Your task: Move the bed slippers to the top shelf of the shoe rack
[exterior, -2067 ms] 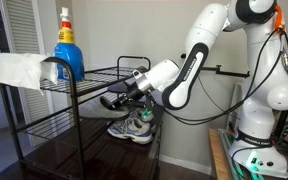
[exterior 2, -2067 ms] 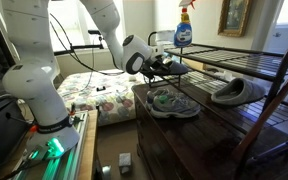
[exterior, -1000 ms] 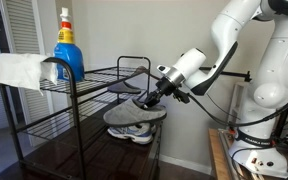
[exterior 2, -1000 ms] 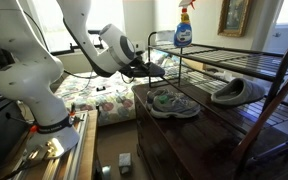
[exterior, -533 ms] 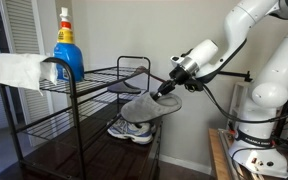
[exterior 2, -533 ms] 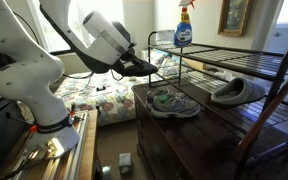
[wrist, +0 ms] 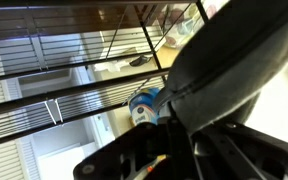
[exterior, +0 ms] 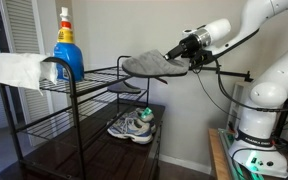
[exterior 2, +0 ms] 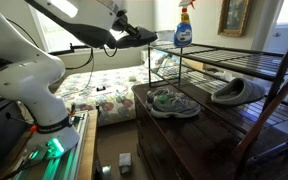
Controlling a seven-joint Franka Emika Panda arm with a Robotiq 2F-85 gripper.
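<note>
The grey slipper (exterior: 152, 66) is hanging outside the top shelf's edge, so my gripper should lift the slipper and move it over the open wires (exterior: 101, 76) next to the blue spray bottle.
My gripper (exterior: 189, 48) is shut on one grey bed slipper (exterior: 152, 66) and holds it in the air, just above and beside the end of the top shelf (exterior: 96, 74) of the black shoe rack (exterior: 72, 130). In an exterior view the gripper (exterior 2: 121, 33) and its slipper (exterior 2: 141, 36) hang outside the rack's end, level with the top shelf (exterior 2: 239, 52). The other grey slipper (exterior 2: 239, 92) lies low in the rack. In the wrist view the held slipper (wrist: 234, 60) fills the right side above the gripper (wrist: 184, 140).
A blue spray bottle (exterior: 67, 45) and a white cloth (exterior: 19, 70) occupy the far end of the top shelf. A white-and-grey sneaker (exterior: 134, 127) sits on the dark base (exterior 2: 199, 125) below. A bed (exterior 2: 94, 95) stands behind the arm.
The arm has pulled the slipper out from the lower part of the rack and lifted it to top-shelf height. The grip stayed shut throughout.
</note>
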